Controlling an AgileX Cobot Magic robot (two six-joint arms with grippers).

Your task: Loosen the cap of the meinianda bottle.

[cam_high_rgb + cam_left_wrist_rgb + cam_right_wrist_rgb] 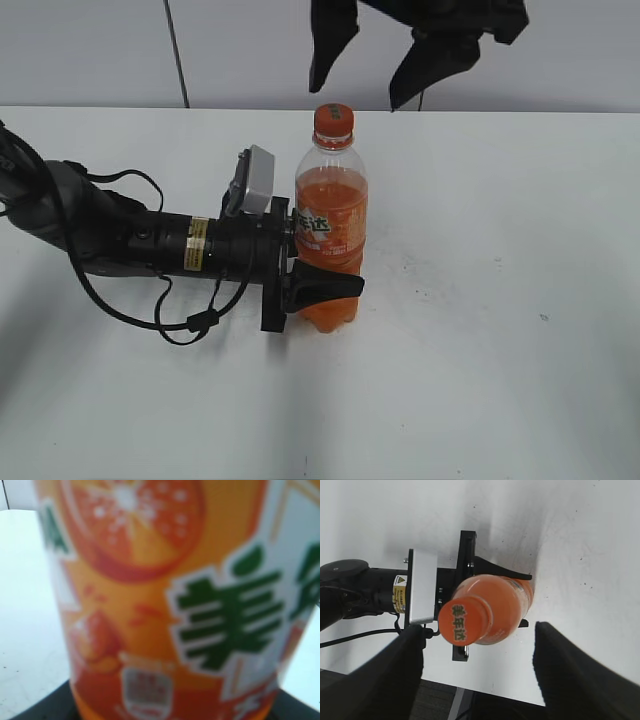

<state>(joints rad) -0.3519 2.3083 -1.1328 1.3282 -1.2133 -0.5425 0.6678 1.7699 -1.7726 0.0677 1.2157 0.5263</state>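
The robot's left gripper is holding the bottle's body [331, 248] upright, so its right gripper should keep bringing its open fingers over the orange cap [333, 121] until they are on both sides of it, then close.
The meinianda bottle [331, 230] stands upright on the white table, holding orange drink and wearing an orange label. Its orange cap [334, 119] sits on the neck. My left gripper [318, 262] reaches in from the left and is shut on the bottle's lower body; the blurred label [170, 605] fills the left wrist view. My right gripper [372, 68] hangs open above the bottle, a little right of the cap and clear of it. In the right wrist view the cap [464, 621] shows from above, between the open right gripper's fingers [478, 667].
The white table [500, 330] spreads around the bottle. The left arm's body and cables [140, 250] lie across the table's left part. A pale wall stands behind. The table's edge and dark floor show in the right wrist view [485, 707].
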